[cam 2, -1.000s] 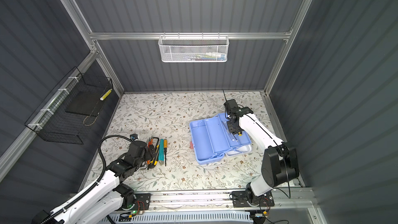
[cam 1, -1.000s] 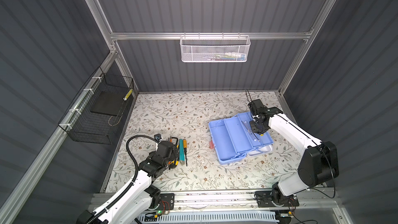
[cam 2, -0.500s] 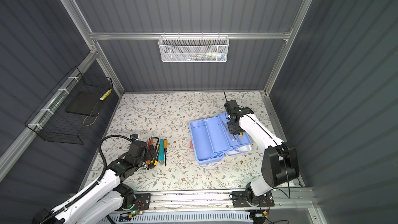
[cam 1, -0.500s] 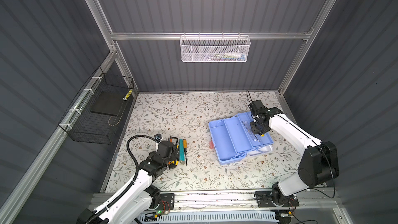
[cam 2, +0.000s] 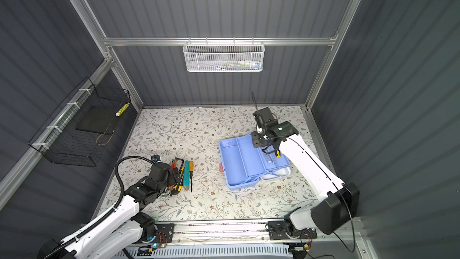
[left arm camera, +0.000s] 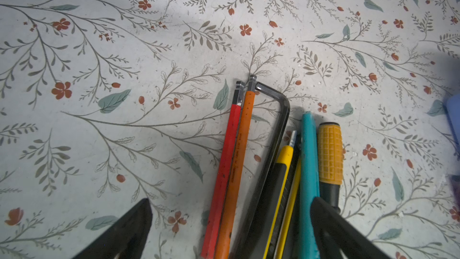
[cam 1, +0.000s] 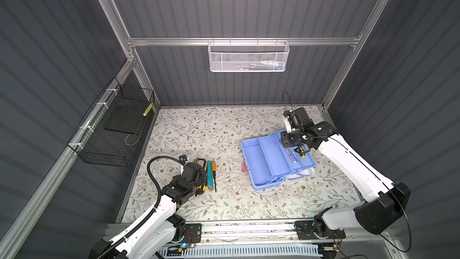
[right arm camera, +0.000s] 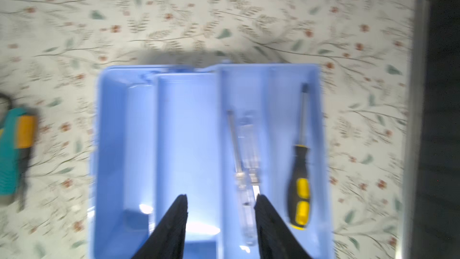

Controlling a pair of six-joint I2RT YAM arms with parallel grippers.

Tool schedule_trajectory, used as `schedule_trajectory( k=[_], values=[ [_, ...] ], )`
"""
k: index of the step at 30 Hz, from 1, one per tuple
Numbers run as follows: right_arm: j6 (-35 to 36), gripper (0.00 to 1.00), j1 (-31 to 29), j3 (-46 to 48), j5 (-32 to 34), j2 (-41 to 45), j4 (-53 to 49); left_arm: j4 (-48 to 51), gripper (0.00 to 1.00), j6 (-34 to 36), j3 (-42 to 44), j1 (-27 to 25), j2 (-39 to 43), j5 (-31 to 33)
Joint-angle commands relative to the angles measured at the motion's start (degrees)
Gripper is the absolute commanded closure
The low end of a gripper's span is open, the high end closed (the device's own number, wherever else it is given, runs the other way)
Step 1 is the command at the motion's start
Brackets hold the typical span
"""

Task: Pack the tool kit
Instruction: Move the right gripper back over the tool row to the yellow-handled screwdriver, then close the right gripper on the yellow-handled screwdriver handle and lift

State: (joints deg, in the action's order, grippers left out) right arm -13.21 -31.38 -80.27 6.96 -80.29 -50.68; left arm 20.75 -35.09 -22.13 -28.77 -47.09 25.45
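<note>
The side of the yellow-handled screwdriver [cam 1: 215,168] toward the box is free, so my right gripper should keep moving there until its fingers close around the screwdriver's handle [cam 1: 213,166].
The tool kit's light blue box [cam 1: 258,168] lies open on the table's right half, its divided tray [right arm camera: 189,125] swung out over the white lid [cam 1: 305,173], pink handle [cam 1: 244,167] toward the middle. A black-and-yellow screwdriver [right arm camera: 300,183] and a clear-handled one [right arm camera: 242,170] lie in the tray. My right gripper [right arm camera: 221,196] hangs open above the tray, holding nothing. My left gripper [left arm camera: 230,200] is open low over a row of loose tools: red and orange hex keys [left arm camera: 231,158], a black hex key, a yellow knife, a teal tool [left arm camera: 308,170] and a yellow-handled screwdriver [left arm camera: 329,155].
A white mesh basket [cam 1: 247,57] hangs on the back wall and a black wire basket [cam 1: 112,130] on the left wall. The cell's right frame post [right arm camera: 415,120] stands close beside the box. Floral table surface lies between the loose tools and the box.
My right gripper's jaws have spread wider above the tray and its wrist view is blurred by motion. The left arm and the loose tools have not moved.
</note>
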Motion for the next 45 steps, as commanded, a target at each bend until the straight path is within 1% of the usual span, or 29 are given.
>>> schedule_trajectory(
  k=[1,3,6,7,9,12,17,24,26,30,33,40,45],
  values=[
    [-7.80,0.52,-8.96,2.23,-6.94,-2.17,8.53,1.18,0.01,-0.53,-1.16,0.34,1.68,1.24],
    [-10.45,0.52,-13.45,3.50,-7.26,-4.50,14.27,1.63,0.01,-0.94,-0.99,0.30,2.63,1.88],
    [-11.48,0.52,-20.26,3.52,-7.08,-10.84,21.52,2.10,0.01,-1.38,-0.32,0.31,5.01,2.36],
    [-11.51,0.52,-21.39,2.92,-6.98,-12.76,22.50,2.21,0.01,-1.47,-0.09,0.30,5.64,2.57],
    [-11.23,0.52,-23.59,0.04,-7.51,-19.38,23.29,2.55,0.01,-1.75,0.37,0.31,7.39,2.85],
    [-10.16,0.52,-25.15,-4.37,-8.63,-26.90,24.27,2.83,0.01,-1.98,0.66,0.30,8.81,3.01],
    [-9.38,0.52,-26.58,-10.76,-11.09,-36.31,24.19,2.82,0.00,-1.91,0.53,0.30,8.57,2.92],
    [-8.15,0.52,-27.23,-18.72,-10.26,-44.39,21.96,2.81,0.01,-1.85,0.59,0.30,8.33,2.96],
    [-8.26,0.52,-27.38,-20.36,-9.10,-45.84,21.62,2.11,0.01,-1.07,0.60,0.34,8.03,1.75],
    [-8.28,0.53,-27.51,-23.81,-6.57,-48.46,19.14,1.82,0.01,-0.77,0.03,0.31,6.33,1.28],
    [-8.08,0.55,-27.51,-25.55,-5.99,-49.89,18.09,1.81,0.00,-0.67,-0.13,0.30,5.77,1.18],
    [-8.49,0.58,-27.53,-28.38,-3.64,-52.59,15.50,2.06,0.01,-0.70,0.77,0.30,8.71,1.18],
    [-8.32,0.58,-27.77,-30.02,-4.75,-54.10,14.90,2.13,0.01,-0.68,1.12,0.30,9.88,1.18]
  ],
)
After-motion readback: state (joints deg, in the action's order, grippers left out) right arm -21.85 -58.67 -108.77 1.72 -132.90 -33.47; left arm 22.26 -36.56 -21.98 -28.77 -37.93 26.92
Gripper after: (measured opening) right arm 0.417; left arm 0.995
